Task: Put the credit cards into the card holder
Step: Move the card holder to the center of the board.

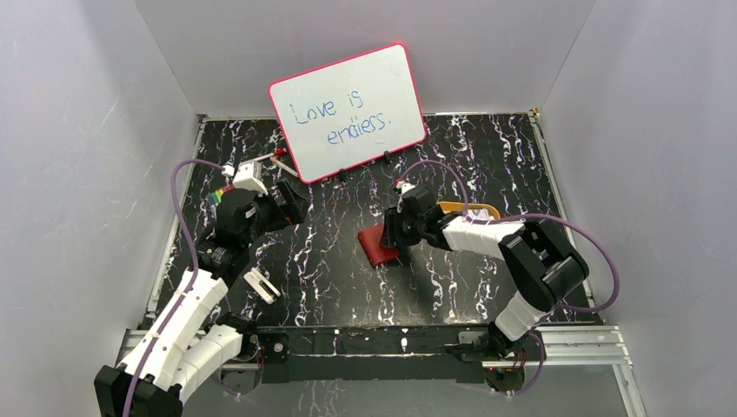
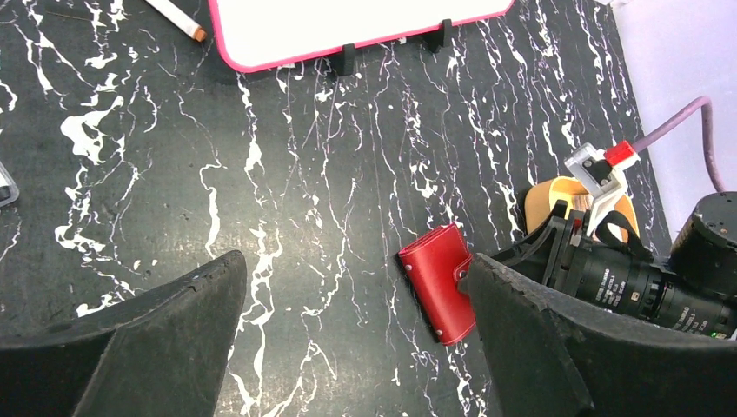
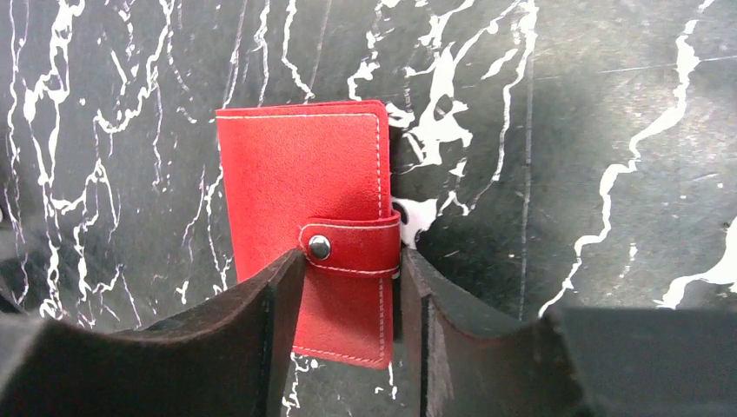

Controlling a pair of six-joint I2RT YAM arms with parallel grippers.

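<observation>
The right gripper's fingers are on both sides of the card holder's edge next to the closed snap, so the robot should open them and take hold of the snap tab's rounded end.
The card holder is a red folded wallet, snapped shut, lying flat mid-table; it also shows in the left wrist view. My right gripper stands over its right edge, jaws narrowed on either side of the snap tab and touching it. Whitish flat cards lie by my left arm near the front left. My left gripper is wide open and empty, held above the table left of the wallet.
A pink-framed whiteboard stands at the back, with a marker beside it. A yellow-orange oval tray sits behind my right wrist. White walls close the table on three sides.
</observation>
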